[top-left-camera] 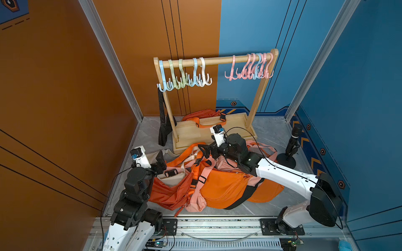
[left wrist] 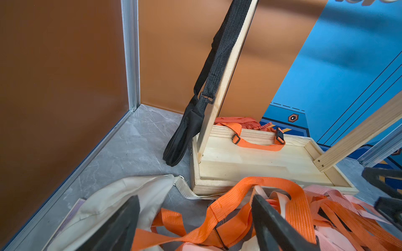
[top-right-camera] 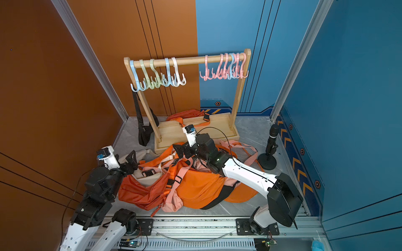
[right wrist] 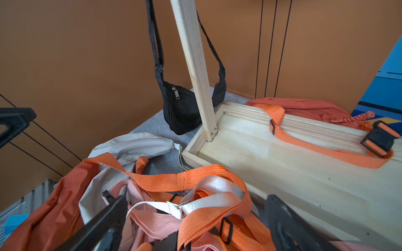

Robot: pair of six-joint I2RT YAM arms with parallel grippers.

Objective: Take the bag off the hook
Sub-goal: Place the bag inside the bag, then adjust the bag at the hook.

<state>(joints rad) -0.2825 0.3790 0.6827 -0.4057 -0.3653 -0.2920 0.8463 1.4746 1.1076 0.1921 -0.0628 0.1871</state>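
Note:
The black bag [top-left-camera: 164, 134] hangs on the far side of the rack's post from the robot's right gripper, so next the left gripper takes the strap [top-left-camera: 161, 104] and pulls the bag out in front first.
A black bag [top-left-camera: 162, 130] [top-right-camera: 143, 132] hangs by its strap from the light blue hook [top-left-camera: 162, 85] [top-right-camera: 136, 86] at the left end of the wooden rack's rail [top-left-camera: 219, 60]. It dangles beside the rack's left post, just above the floor, as the left wrist view [left wrist: 185, 134] and right wrist view [right wrist: 180, 108] show. My left gripper [top-left-camera: 161, 161] [left wrist: 195, 221] is open, low over the pile's straps, near and short of the black bag. My right gripper [top-left-camera: 203, 152] [right wrist: 195, 221] is open above orange and pale straps, in front of the rack's base. Neither holds anything.
Orange [top-left-camera: 224, 187], pink and beige [top-left-camera: 171, 180] bags with tangled straps are heaped on the floor before the rack's wooden base [top-left-camera: 191, 134]. Another orange bag [top-left-camera: 202, 114] lies behind the base. Several empty hooks [top-left-camera: 252, 67] hang on the rail. A black stand [top-left-camera: 291, 147] is at right.

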